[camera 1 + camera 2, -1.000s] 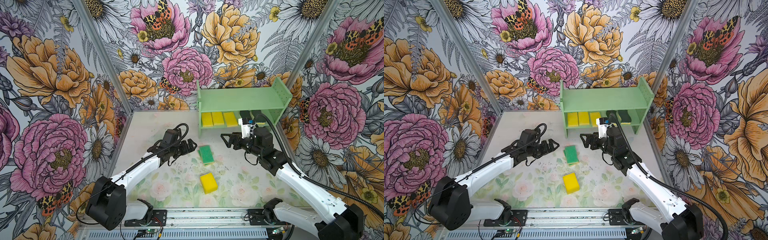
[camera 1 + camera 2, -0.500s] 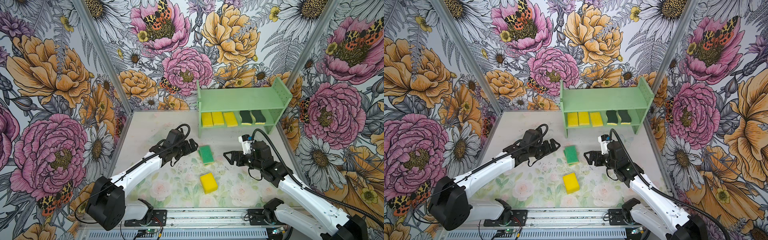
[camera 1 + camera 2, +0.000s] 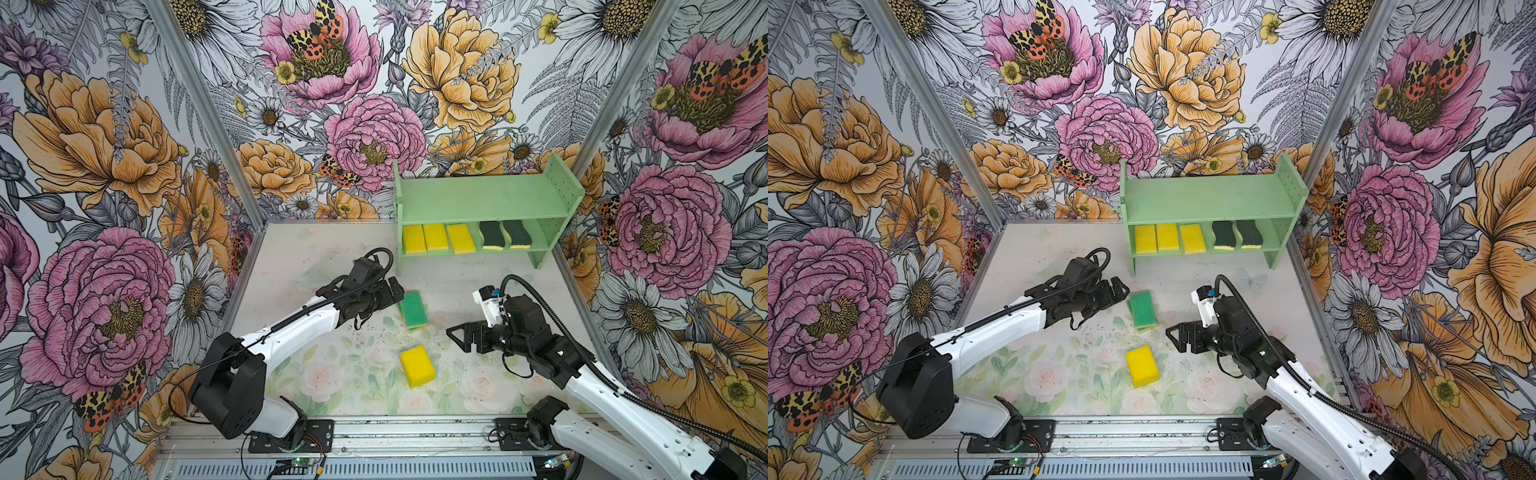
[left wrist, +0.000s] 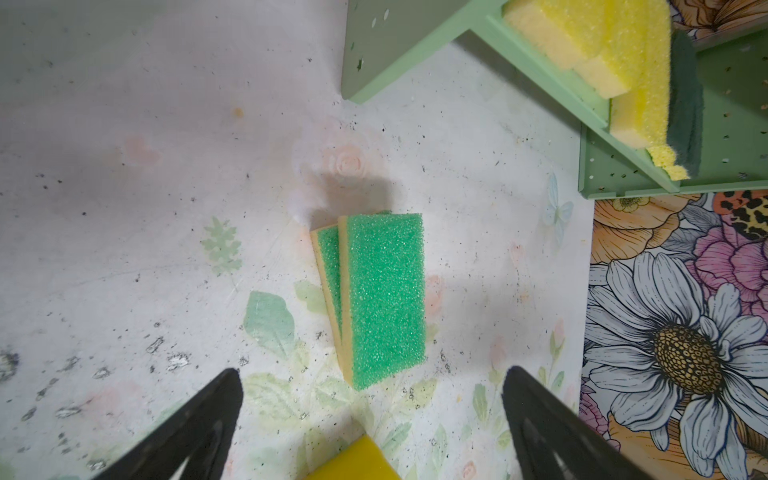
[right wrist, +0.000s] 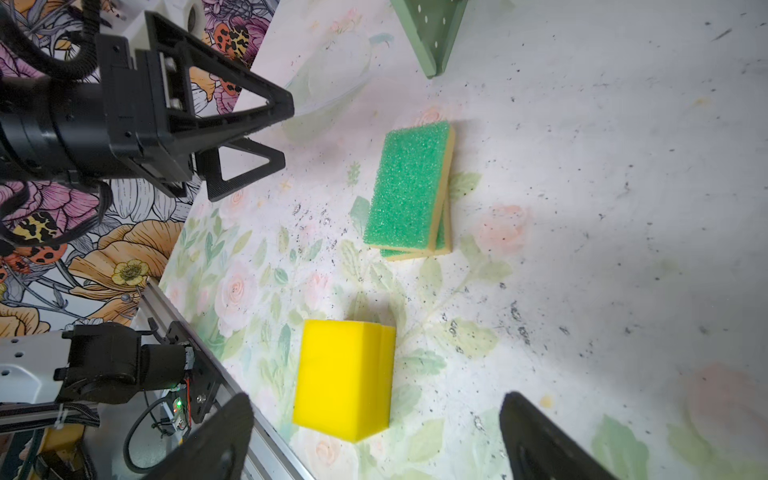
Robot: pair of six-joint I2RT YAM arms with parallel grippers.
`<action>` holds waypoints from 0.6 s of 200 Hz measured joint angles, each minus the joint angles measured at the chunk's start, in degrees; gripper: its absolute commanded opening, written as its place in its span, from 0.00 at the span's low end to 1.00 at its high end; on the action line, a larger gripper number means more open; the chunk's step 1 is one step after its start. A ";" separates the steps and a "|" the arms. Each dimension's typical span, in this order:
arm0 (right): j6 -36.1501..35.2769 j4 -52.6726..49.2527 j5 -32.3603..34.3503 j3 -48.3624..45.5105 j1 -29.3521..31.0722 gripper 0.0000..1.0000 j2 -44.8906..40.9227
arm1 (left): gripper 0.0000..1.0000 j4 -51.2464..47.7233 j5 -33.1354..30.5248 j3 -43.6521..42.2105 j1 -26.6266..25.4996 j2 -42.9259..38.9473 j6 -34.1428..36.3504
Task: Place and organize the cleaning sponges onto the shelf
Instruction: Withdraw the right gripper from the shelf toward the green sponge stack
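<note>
The robot's left gripper is crowding the stacked green sponges (image 3: 412,308), so it should back off to let the robot's right gripper reach the top sponge's near end (image 3: 417,321).
The mint-green shelf (image 3: 486,199) (image 3: 1204,199) stands at the back right. Its lower tier holds three yellow sponges (image 3: 436,237) and two wavy dark-green ones (image 3: 505,235). Two teal-green-topped sponges (image 3: 413,309) (image 4: 384,291) (image 5: 409,187) lie stacked and slightly offset on the table. Nearer the front lies a yellow sponge block (image 3: 417,365) (image 5: 345,374); a seam suggests two stacked. My left gripper (image 3: 398,291) (image 4: 372,371) is open just left of the green pair. My right gripper (image 3: 455,336) (image 5: 376,398) is open to the right of the yellow block. Neither holds anything.
A shelf leg (image 5: 432,37) stands on the floor beyond the green pair. The metal front rail (image 3: 374,436) carries both arm bases. Floral walls enclose the table on three sides. Dark specks dot the floral mat (image 3: 332,374).
My right gripper has drawn back from the shelf's lower tier to low over the table, opening slightly wider; both dark-green sponges now show there. The left gripper edged toward the green pair.
</note>
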 measured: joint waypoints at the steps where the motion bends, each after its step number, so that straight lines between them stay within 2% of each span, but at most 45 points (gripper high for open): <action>1: -0.02 -0.09 0.00 0.00 0.00 0.95 0.00 | 0.99 0.00 0.00 0.07 0.00 0.09 0.00; 72: -1.95 -6.19 1.38 3.08 0.04 0.96 2.34 | 0.99 0.02 0.02 3.15 0.13 4.59 0.70; 120: -2.82 -6.99 7.52 6.86 0.04 0.98 6.84 | 0.99 0.24 0.02 0.52 2.12 1.81 2.71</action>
